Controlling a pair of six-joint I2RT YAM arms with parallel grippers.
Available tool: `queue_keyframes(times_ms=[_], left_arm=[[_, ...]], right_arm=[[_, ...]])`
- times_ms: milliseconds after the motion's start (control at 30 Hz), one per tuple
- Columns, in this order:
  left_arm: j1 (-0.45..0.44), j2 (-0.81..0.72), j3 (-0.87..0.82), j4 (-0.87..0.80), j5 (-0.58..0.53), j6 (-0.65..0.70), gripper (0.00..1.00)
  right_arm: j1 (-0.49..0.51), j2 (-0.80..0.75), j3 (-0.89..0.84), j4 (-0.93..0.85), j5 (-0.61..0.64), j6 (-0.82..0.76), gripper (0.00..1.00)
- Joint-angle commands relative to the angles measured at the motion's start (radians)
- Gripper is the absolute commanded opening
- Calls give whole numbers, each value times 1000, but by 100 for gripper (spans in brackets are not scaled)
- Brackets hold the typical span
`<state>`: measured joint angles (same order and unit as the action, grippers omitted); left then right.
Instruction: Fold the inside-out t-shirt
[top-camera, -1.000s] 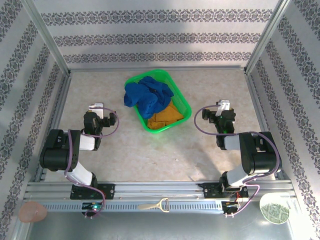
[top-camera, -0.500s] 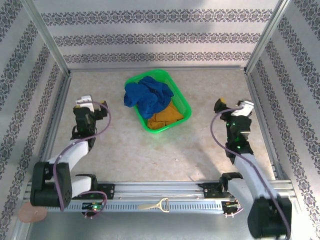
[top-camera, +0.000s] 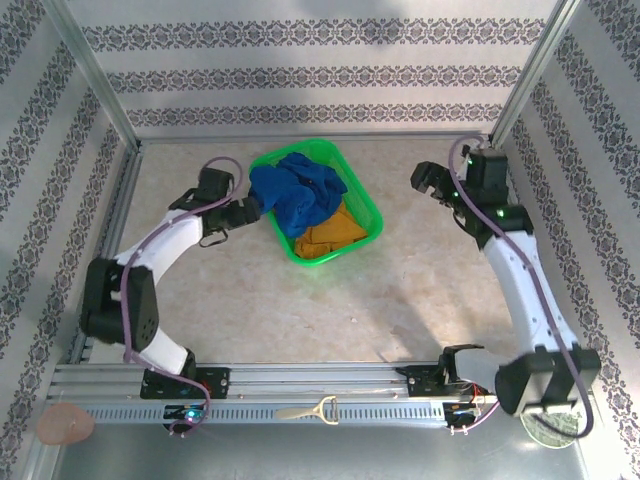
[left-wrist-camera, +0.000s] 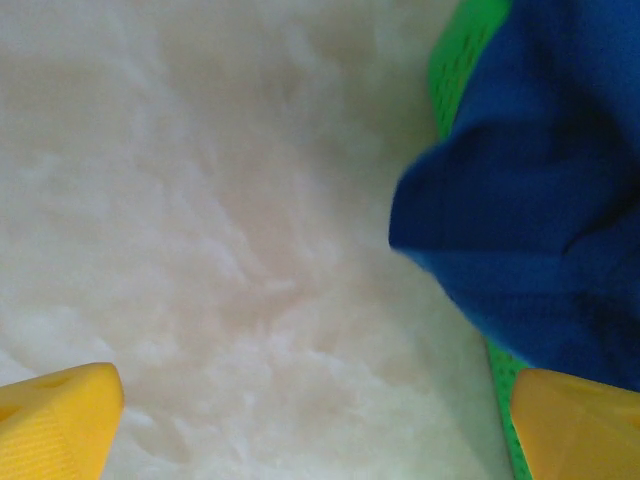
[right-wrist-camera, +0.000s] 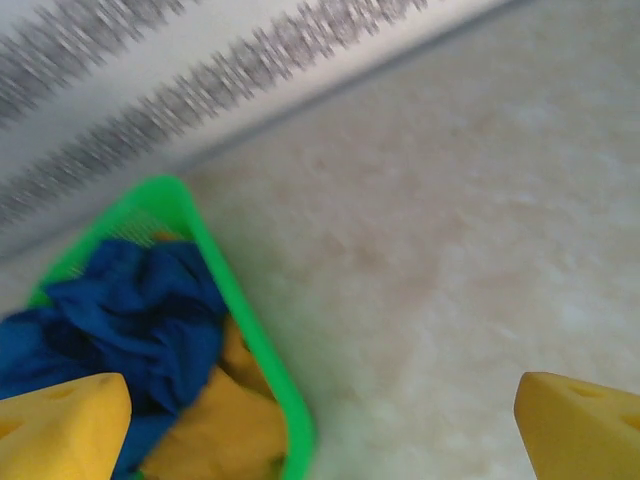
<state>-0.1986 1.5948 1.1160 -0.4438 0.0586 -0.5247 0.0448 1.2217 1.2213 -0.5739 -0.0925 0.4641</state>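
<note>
The green basket (top-camera: 315, 200) is filling the folding space, so next my left gripper should push it to the right, and then my right gripper should shift the basket further to its own side (top-camera: 440, 235).
The inside-out t-shirt (top-camera: 298, 190) is a crumpled royal-blue heap in the green basket (top-camera: 371, 207), spilling over its left rim. My left gripper (top-camera: 252, 211) is open at the basket's left side, just short of the overhanging cloth. In the left wrist view the t-shirt (left-wrist-camera: 530, 200) and the basket rim (left-wrist-camera: 452, 60) lie to the right, and bare table shows between the wide-apart yellow fingertips (left-wrist-camera: 55, 420). My right gripper (top-camera: 429, 181) is open over the table right of the basket. Its wrist view looks at the t-shirt (right-wrist-camera: 130, 310) and the basket (right-wrist-camera: 255, 345).
A mustard-yellow garment (top-camera: 328, 232) lies under the t-shirt in the basket's near end, and the garment (right-wrist-camera: 215, 430) also shows in the right wrist view. Patterned walls and metal posts enclose the table. The beige tabletop (top-camera: 320, 300) spreads in front of the basket.
Both arms have unfolded and reached toward the back. The left gripper swung right to the basket's left rim. The right gripper moved up to the back right. Both stayed open.
</note>
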Motion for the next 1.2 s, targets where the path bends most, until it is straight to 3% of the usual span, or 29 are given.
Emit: queue_keyframes(times_ms=[0, 67, 200, 433, 533, 633, 900, 1167], left_arm=[[-52, 82, 95, -184, -34, -98, 99], [-86, 138, 135, -171, -24, -113, 99], [-182, 269, 276, -150, -15, -110, 99], [-343, 636, 808, -255, -11, -67, 99], [-382, 726, 985, -349, -14, -43, 99], [-386, 648, 892, -334, -17, -41, 99], [-339, 197, 331, -174, -41, -119, 99], [-333, -55, 107, -181, -70, -167, 99]], right_arm=[[-1, 62, 96, -362, 157, -99, 98], [-28, 47, 83, -329, 166, -35, 98], [-127, -43, 5, -203, -25, 72, 98], [-120, -55, -22, -141, -227, 75, 98], [-84, -27, -18, -127, -225, 69, 98], [-28, 55, 17, -138, -149, 38, 96], [18, 429, 263, -113, -7, 68, 89], [-17, 853, 677, -246, 20, 154, 82]])
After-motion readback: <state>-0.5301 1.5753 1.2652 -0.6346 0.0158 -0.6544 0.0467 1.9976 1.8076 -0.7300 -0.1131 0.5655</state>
